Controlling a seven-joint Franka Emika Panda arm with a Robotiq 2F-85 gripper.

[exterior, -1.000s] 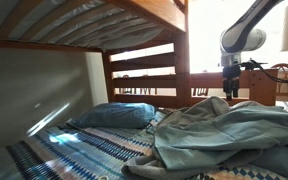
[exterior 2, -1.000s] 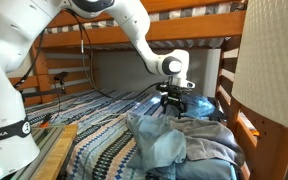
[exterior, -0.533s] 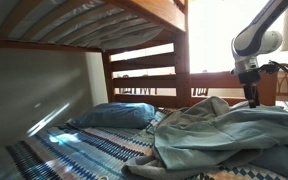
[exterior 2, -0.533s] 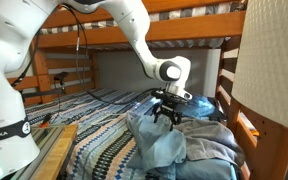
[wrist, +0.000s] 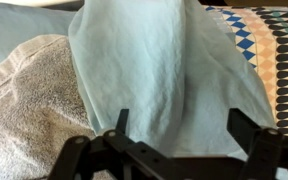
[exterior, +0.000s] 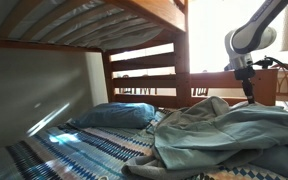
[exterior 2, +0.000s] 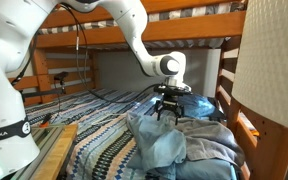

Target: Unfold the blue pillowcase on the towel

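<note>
The blue pillowcase's edge along the grey towel is outside my gripper's open fingers. Next, I move toward the towel and pinch that edge before I unfold the pillowcase.
The blue pillowcase is a pale blue-grey wrinkled cloth lying folded lengthwise on a grey towel. In an exterior view it hangs over the front of the heap, with the towel beside it. My gripper is open and empty, hovering just above the pillowcase, fingers apart on either side of its fold. It shows above the heap in both exterior views. From the low exterior view the heap reads as one grey-teal pile.
A plump blue pillow lies at the head of the bed. The blue-and-white patterned cover spreads over the mattress. Wooden bunk rails and the upper bunk hang close overhead. A lampshade blocks one side.
The gripper shifted sideways over the heap, dipped slightly, then rose a little. It stayed open and empty. The cloths have not moved.
</note>
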